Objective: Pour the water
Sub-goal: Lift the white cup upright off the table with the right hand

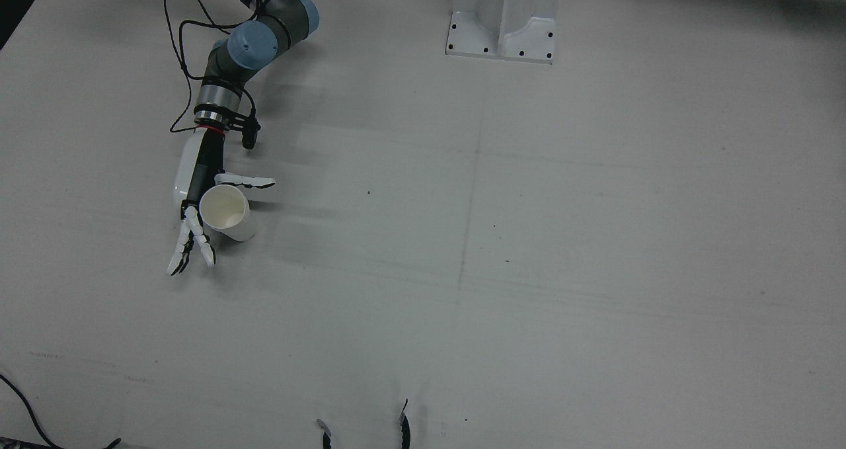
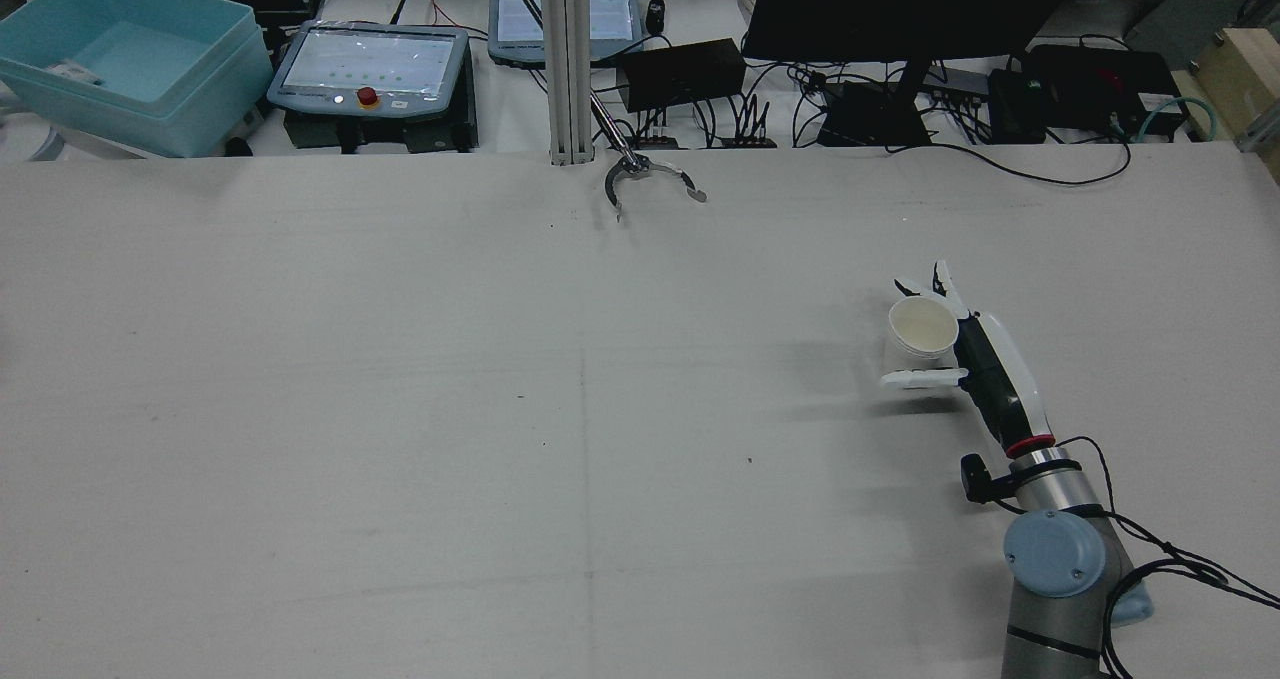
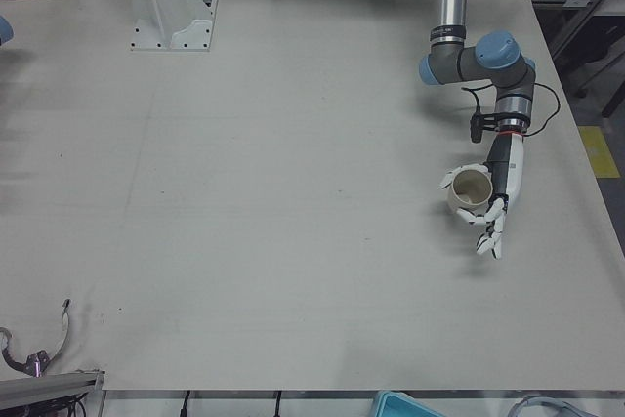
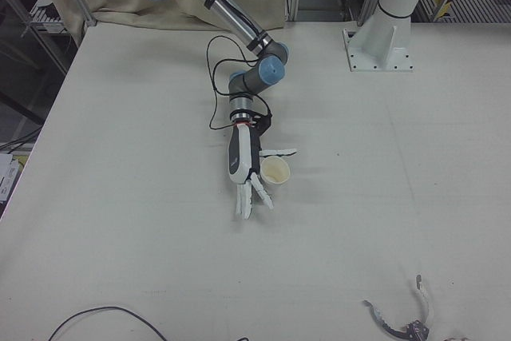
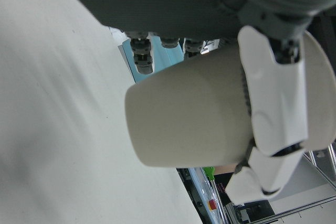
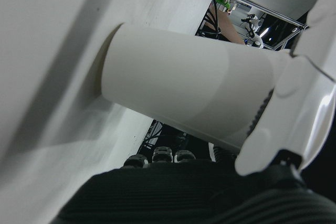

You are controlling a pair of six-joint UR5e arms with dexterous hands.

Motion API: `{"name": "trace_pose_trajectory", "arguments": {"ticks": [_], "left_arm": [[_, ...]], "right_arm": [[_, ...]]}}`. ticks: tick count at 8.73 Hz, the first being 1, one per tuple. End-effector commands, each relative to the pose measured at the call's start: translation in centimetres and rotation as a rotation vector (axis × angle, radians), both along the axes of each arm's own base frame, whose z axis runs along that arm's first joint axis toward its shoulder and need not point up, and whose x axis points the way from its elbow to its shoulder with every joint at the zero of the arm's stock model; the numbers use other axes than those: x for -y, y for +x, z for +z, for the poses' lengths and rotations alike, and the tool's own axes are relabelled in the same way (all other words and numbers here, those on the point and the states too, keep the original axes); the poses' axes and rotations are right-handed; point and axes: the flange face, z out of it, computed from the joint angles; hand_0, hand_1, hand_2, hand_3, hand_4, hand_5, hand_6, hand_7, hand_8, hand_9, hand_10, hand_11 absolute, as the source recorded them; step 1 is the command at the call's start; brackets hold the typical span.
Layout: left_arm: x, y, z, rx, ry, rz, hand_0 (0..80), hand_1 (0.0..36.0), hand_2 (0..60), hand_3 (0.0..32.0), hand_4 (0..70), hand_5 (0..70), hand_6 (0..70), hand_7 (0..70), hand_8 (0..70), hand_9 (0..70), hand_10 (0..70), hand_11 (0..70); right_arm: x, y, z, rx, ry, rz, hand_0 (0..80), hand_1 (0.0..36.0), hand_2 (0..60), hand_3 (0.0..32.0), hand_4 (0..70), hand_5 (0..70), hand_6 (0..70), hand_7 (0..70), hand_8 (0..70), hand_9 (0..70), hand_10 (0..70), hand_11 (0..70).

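Note:
The white paper cup (image 1: 228, 211) shows pale sides and a plain bottom (image 1: 229, 208) inside, so it should be empty and pour dry when I tip it.
A white paper cup (image 1: 225, 209) stands upright on the table, between the thumb and the straight fingers of my right hand (image 1: 193, 183), which is open around it. The rear view shows that cup (image 2: 922, 326) and right hand (image 2: 985, 369) at the right. In the left-front view a second cup (image 3: 471, 188) is held in my left hand (image 3: 505, 183), whose thumb and finger are closed around it. The left hand view shows that cup (image 5: 184, 119) close up with a finger (image 5: 275, 93) lying across its wall near the rim. The front and rear views show no left arm.
A white pedestal (image 1: 502, 19) is bolted at the table's far middle. A small metal clamp (image 2: 650, 184) lies at the operators' edge. Beyond that edge are a teal bin (image 2: 130, 54), control pendants (image 2: 370, 64), a monitor and cables.

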Motion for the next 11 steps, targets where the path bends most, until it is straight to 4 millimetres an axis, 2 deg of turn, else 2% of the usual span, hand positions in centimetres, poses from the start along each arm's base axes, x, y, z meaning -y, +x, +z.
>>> {"name": "trace_pose_trajectory", "arguments": {"ticks": [1,2,3,5,6,7,8,9,10,11], "left_arm": [[0.1,0.0,0.0,0.004,-0.004,0.000,50.9,36.0,60.0,0.0,33.5,70.0,0.1,23.1,0.6,3.2,8.4,15.1],[0.3,0.1,-0.1,0.004,-0.004,0.000,51.1,36.0,60.0,0.0,33.9,70.0,0.2,23.2,0.7,3.3,8.4,15.1],[0.3,0.0,-0.1,0.004,-0.005,-0.002,51.1,36.0,60.0,0.0,33.8,70.0,0.3,23.1,0.7,3.3,8.5,15.3],[0.2,0.0,-0.1,0.005,-0.007,-0.002,51.0,36.0,60.0,0.0,33.7,70.0,0.1,23.1,0.7,3.3,8.5,15.3],[0.2,0.0,-0.1,0.005,-0.007,-0.002,51.2,36.0,60.0,0.0,33.5,70.0,0.3,23.1,0.8,3.3,8.6,15.4],[0.3,0.1,-0.1,0.004,-0.005,-0.002,51.5,36.0,60.0,0.0,33.5,70.0,0.4,23.1,0.8,3.4,8.6,15.4],[0.3,0.1,-0.1,0.006,-0.005,-0.002,51.4,36.0,60.0,0.0,33.4,70.0,0.4,23.2,0.9,3.5,8.6,15.4],[0.6,0.2,-0.6,0.002,0.004,0.000,51.7,36.0,60.0,0.0,33.6,70.0,0.6,23.4,1.0,3.7,8.6,15.4],[1.5,0.8,-2.3,-0.011,0.041,0.009,53.5,36.0,60.0,0.0,35.1,70.0,1.5,24.1,1.1,3.9,8.6,15.5],[3.6,2.1,-6.3,-0.019,0.077,0.020,54.3,36.0,60.0,0.0,35.6,70.0,2.3,24.6,1.3,4.2,8.9,16.0]], "right_arm": [[0.1,-0.2,-0.3,-0.006,0.004,0.003,51.7,10.7,0.0,0.0,20.0,27.8,4.8,17.6,10.9,18.9,2.2,4.8],[0.2,-0.3,-0.4,-0.003,0.005,0.003,51.9,10.1,0.0,0.0,23.6,45.7,11.6,30.4,20.3,33.3,7.4,12.0],[0.3,-0.6,-0.9,0.005,0.009,0.003,51.8,9.5,0.0,0.0,25.3,55.2,16.4,37.7,26.3,41.7,9.9,15.5],[0.7,-0.8,-1.4,0.007,0.015,0.006,50.9,8.0,0.0,0.0,26.3,59.1,18.5,37.7,28.4,43.7,10.5,16.3],[1.1,-0.5,-1.8,0.008,0.019,0.014,51.4,8.7,0.0,0.0,26.0,61.6,19.1,37.8,28.5,43.6,10.1,15.8],[1.3,-0.3,-2.1,0.003,0.022,0.020,52.1,10.5,4.1,0.0,26.1,68.1,22.4,40.7,31.2,46.4,10.8,16.9],[1.6,-0.6,-2.6,0.010,0.027,0.019,52.3,15.2,25.0,0.0,27.2,70.0,30.1,47.0,38.0,53.7,13.2,20.5],[2.3,0.1,-3.5,0.022,0.036,0.037,51.7,19.9,47.2,0.0,27.1,70.0,33.5,48.7,40.5,56.2,13.9,21.7],[3.6,1.9,-5.2,0.034,0.057,0.073,51.5,22.1,56.0,0.0,27.0,70.0,34.1,48.3,40.5,55.9,13.7,21.5],[4.9,3.6,-6.7,0.037,0.077,0.091,51.8,22.4,55.9,0.0,27.2,70.0,33.6,47.2,39.3,54.4,13.0,20.7]]}}
